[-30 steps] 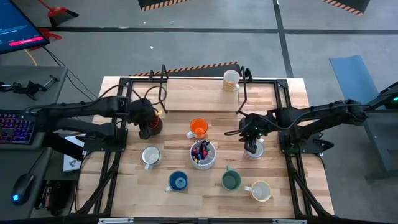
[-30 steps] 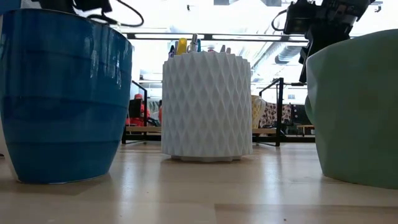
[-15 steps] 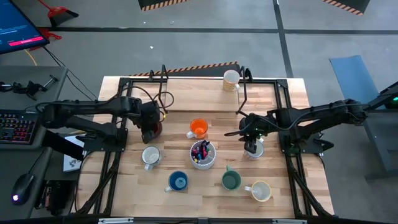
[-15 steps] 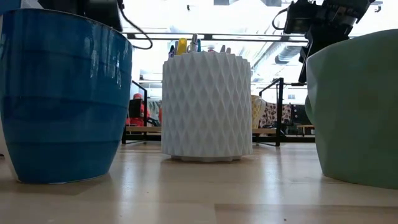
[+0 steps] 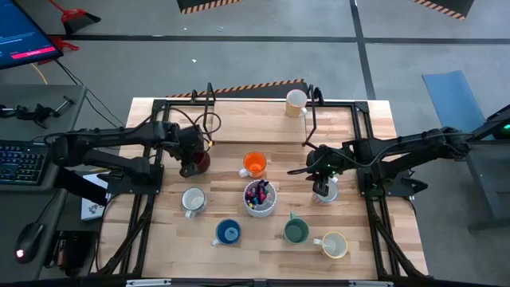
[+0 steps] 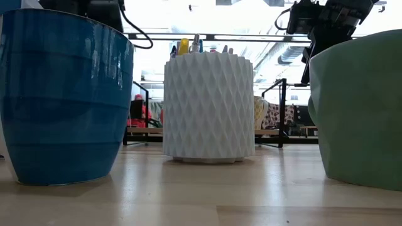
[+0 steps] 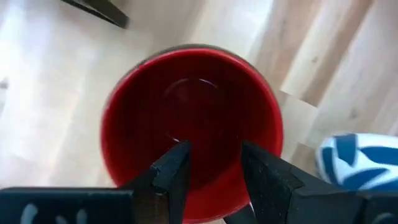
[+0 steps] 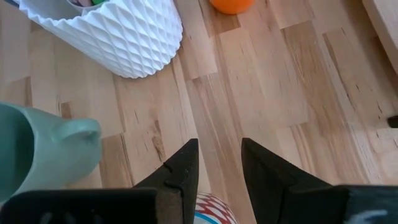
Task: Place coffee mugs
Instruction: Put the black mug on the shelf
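Observation:
My left gripper is pointing both fingers into the dark red mug's opening (image 7: 196,109), so I should move the gripper until its fingers are on either side of the mug's rim (image 7: 280,124) before it closes.
The dark red mug (image 5: 200,163) stands on the table at the left. My left gripper (image 5: 190,158) points down over its opening (image 7: 193,118), its fingers a little apart. My right gripper (image 5: 322,186) points down over a white mug (image 5: 327,194), whose patterned part (image 8: 212,214) shows between its slightly parted fingers. The other mugs stand upright on the table: orange (image 5: 254,165), white (image 5: 192,200), blue (image 5: 228,232), green (image 5: 296,231), cream (image 5: 334,245) and a cream one (image 5: 296,103) at the far edge. My left gripper comes from above with both fingertips (image 7: 177,168) over the red mug's inside near one rim (image 7: 211,208); I cannot tell whether it touches the mug. My right gripper comes from above at the white mug; its own fingers hide the place, so I cannot tell whether it touches.
The white faceted cup of pens (image 5: 260,198) stands mid-table between the mugs; it also shows in the low view (image 6: 208,107) and the right wrist view (image 8: 106,31). A black frame (image 5: 312,119) rims the whole table. Bare wood lies between the orange mug and my right gripper.
My left gripper has shifted a little toward the table's far edge over the dark red mug, and more of the mug shows beside it. The mug stays about where it was.

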You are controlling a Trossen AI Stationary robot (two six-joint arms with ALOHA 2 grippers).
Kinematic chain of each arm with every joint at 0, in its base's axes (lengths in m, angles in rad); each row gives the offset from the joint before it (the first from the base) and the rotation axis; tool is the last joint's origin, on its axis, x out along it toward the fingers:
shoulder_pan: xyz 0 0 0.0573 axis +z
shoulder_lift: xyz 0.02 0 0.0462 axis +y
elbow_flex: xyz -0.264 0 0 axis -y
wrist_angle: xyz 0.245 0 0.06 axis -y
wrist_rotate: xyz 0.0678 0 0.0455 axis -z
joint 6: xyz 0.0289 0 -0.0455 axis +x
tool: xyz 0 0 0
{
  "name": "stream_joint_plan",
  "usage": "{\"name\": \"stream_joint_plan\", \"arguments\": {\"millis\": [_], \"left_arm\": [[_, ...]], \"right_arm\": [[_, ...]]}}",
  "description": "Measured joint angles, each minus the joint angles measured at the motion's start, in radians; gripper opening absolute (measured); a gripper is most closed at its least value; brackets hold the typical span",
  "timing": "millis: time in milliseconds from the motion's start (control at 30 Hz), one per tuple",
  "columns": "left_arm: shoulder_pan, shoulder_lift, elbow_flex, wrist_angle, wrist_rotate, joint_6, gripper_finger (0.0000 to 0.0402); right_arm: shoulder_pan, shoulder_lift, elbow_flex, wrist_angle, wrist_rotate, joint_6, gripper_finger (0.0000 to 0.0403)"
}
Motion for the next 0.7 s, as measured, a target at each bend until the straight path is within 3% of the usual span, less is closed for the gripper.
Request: {"name": "stream_joint_plan", "arguments": {"millis": [233, 400, 700], "left_arm": [[0.012, -0.051, 0.058, 0.01, -0.02, 0.009, 0.0131], [-0.013, -0.081, 0.102, 0.014, 0.033, 0.008, 0.0131], [-0.077, -0.014, 0.101, 0.024, 0.045, 0.005, 0.0131]], "right_arm": [[0.0, 0.0, 0.0, 0.0, 0.0, 0.011, 0.0101], [0.0, 0.0, 0.0, 0.002, 0.0, 0.011, 0.0101], [0.001, 0.0, 0.0, 0.003, 0.006, 0.011, 0.0101]]}}
